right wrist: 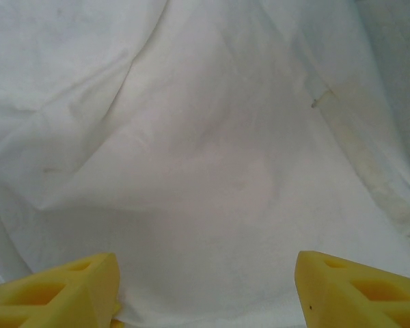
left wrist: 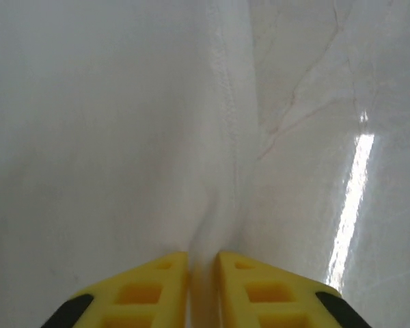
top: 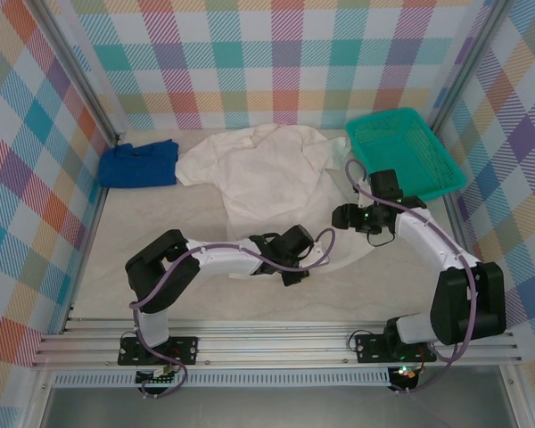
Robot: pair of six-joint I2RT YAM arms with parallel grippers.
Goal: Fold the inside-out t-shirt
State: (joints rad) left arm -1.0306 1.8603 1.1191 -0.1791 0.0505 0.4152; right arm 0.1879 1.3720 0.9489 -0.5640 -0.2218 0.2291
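Observation:
My left gripper is pinching the inside-out t-shirt by its hem, so it should lift and my right gripper should reach under the hem before folding.
The inside-out t-shirt lies spread and rumpled across the back middle of the table, white and plain. My left gripper reaches to its near right edge. In the left wrist view the yellow fingers stand almost together, pinching a raised fold of the t-shirt beside its stitched hem. My right gripper hovers over the shirt's right side, just beyond the left one. Its yellow fingers stand wide apart above wrinkled t-shirt cloth, with nothing gripped between them.
A blue cloth garment lies bunched at the back left. A green mesh basket stands at the back right, close behind the right arm. Bare cream table shows right of the hem. Checked walls enclose the table.

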